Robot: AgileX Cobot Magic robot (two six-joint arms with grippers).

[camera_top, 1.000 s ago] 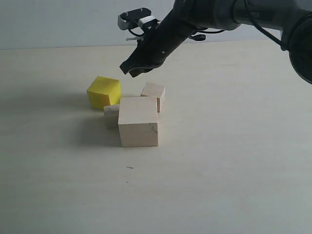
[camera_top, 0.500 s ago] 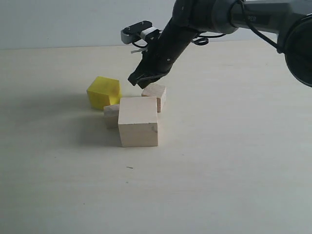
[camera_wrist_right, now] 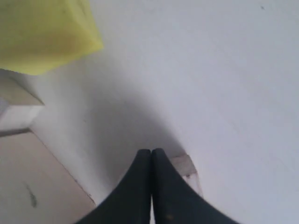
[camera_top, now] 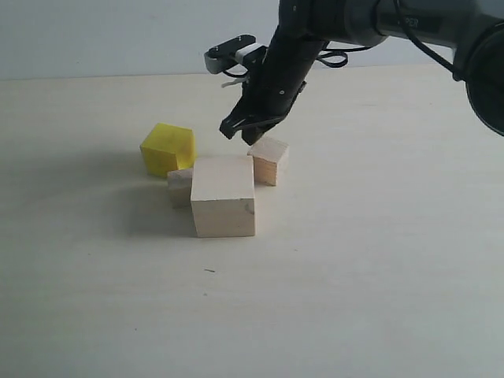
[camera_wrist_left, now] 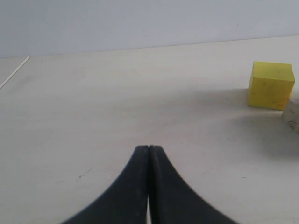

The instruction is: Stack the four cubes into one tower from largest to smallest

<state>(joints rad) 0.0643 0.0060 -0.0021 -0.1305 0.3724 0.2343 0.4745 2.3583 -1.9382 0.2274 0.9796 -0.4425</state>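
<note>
My closed right gripper should pull the smaller pale cube onto open tabletop (camera_top: 319,183) before stacking, because the smaller pale cube crowds the big pale cube's back corner (camera_top: 252,160).
The big pale wood cube (camera_top: 223,195) (camera_wrist_right: 37,186) stands on the table, nearest the exterior camera. The yellow cube (camera_top: 168,148) (camera_wrist_left: 271,85) (camera_wrist_right: 44,32) sits behind it to the left. A tiny pale cube (camera_top: 180,187) (camera_wrist_right: 16,105) is wedged between them, partly hidden. The smaller pale cube (camera_top: 270,160) (camera_wrist_right: 187,168) rests at the big cube's back right corner. My right gripper (camera_top: 240,132) (camera_wrist_right: 151,151) is shut and empty, its tip against that cube's upper left edge. My left gripper (camera_wrist_left: 149,147) is shut and empty, well above bare table left of the yellow cube.
The right arm (camera_top: 346,24) reaches in from the upper right over the tabletop (camera_top: 378,260). A pale wall (camera_top: 94,35) runs behind the table's far edge. The left arm is outside the exterior view.
My right gripper has come down and to the right, and the smaller pale cube has slid rightward along the big cube's back. The other cubes have stayed put.
</note>
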